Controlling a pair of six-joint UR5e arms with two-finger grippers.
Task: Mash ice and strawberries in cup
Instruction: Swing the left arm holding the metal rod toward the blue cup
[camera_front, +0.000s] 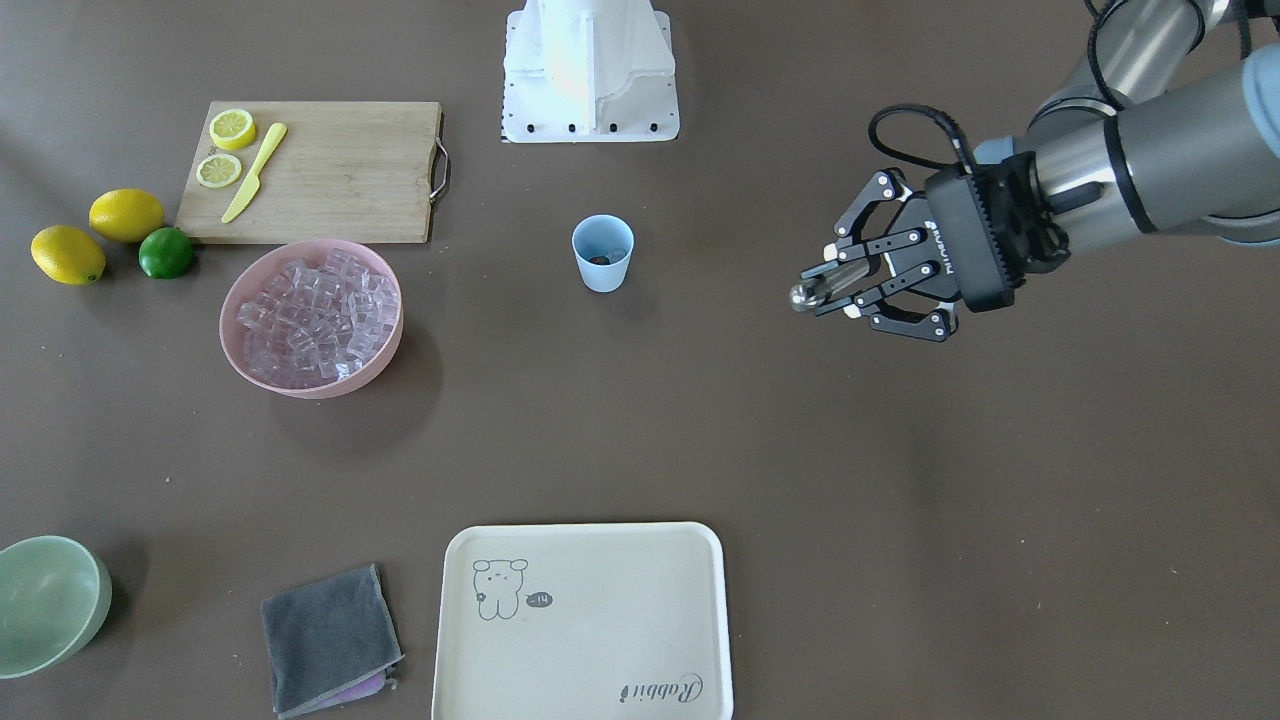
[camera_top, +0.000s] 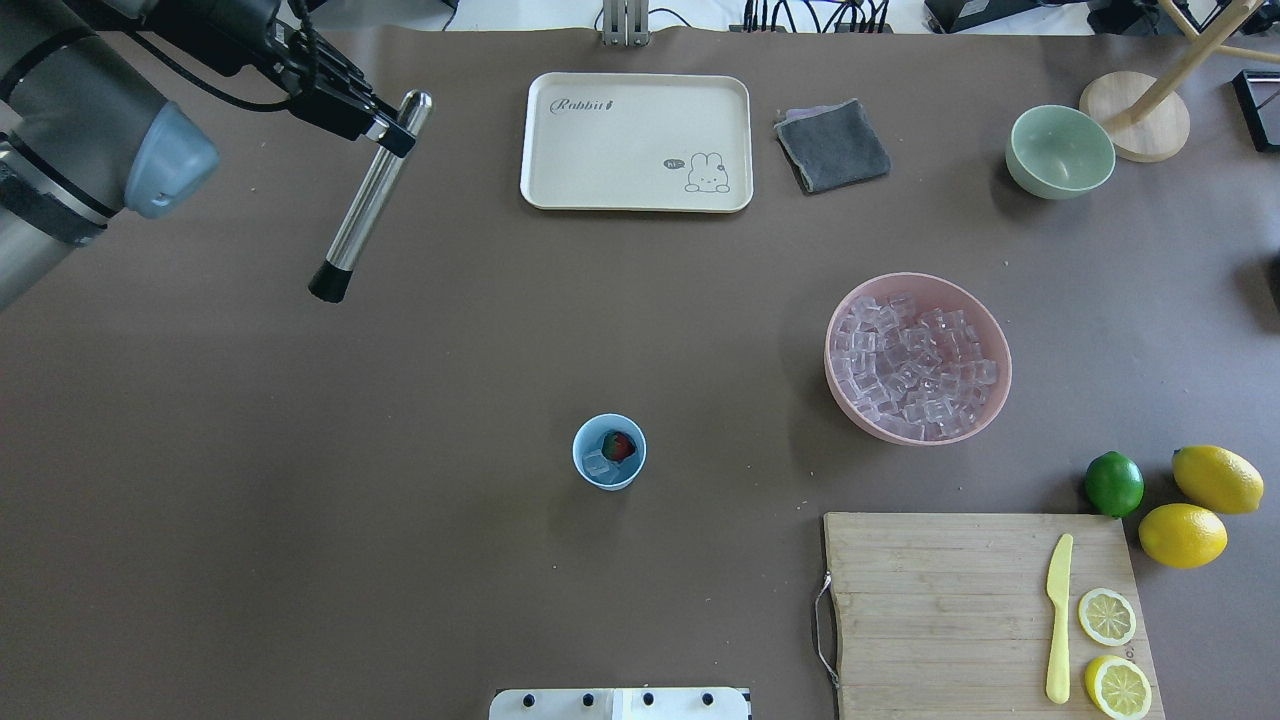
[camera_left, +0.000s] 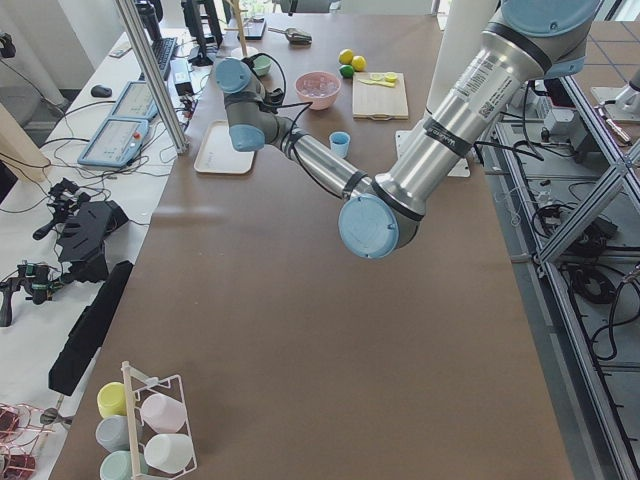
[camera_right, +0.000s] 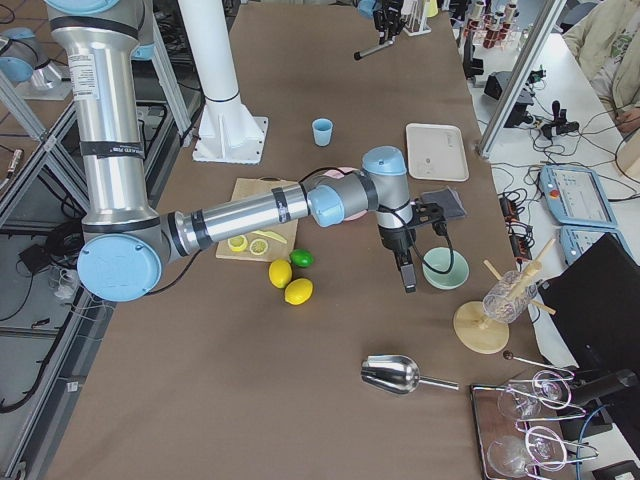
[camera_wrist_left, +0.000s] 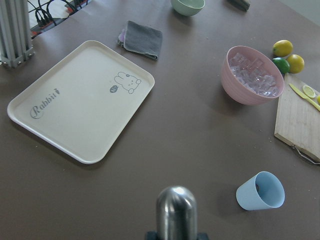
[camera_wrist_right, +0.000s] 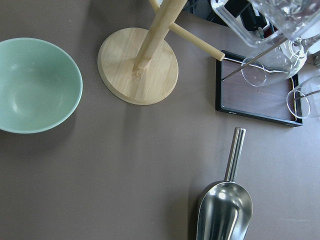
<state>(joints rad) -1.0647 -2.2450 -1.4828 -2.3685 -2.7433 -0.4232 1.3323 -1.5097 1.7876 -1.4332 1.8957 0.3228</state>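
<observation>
The steel muddler leans with its black tip wide of the light blue cup. Next, I turn the muddler upright above the cup with my left gripper before mashing.
The light blue cup (camera_top: 609, 452) stands upright mid-table. Inside it lie a dark red strawberry (camera_top: 621, 445) and a clear ice cube (camera_top: 597, 463). My left gripper (camera_top: 385, 125) is shut on a steel muddler (camera_top: 365, 205) with a black tip, held tilted above the table, far to the left of the cup and beyond it. The front view shows this gripper (camera_front: 825, 285) well to the side of the cup (camera_front: 603, 253). My right gripper (camera_right: 408, 280) shows only in the exterior right view, beside the green bowl (camera_right: 445, 268); I cannot tell if it is open or shut.
A pink bowl (camera_top: 920, 278) full of ice cubes (camera_top: 915, 365) sits right of the cup. A cream tray (camera_top: 620, 140), grey cloth (camera_top: 832, 145), cutting board (camera_top: 930, 600) with lemon slices and knife, lime (camera_top: 1114, 483) and lemons lie around. A metal scoop (camera_wrist_right: 225, 210) lies past the green bowl.
</observation>
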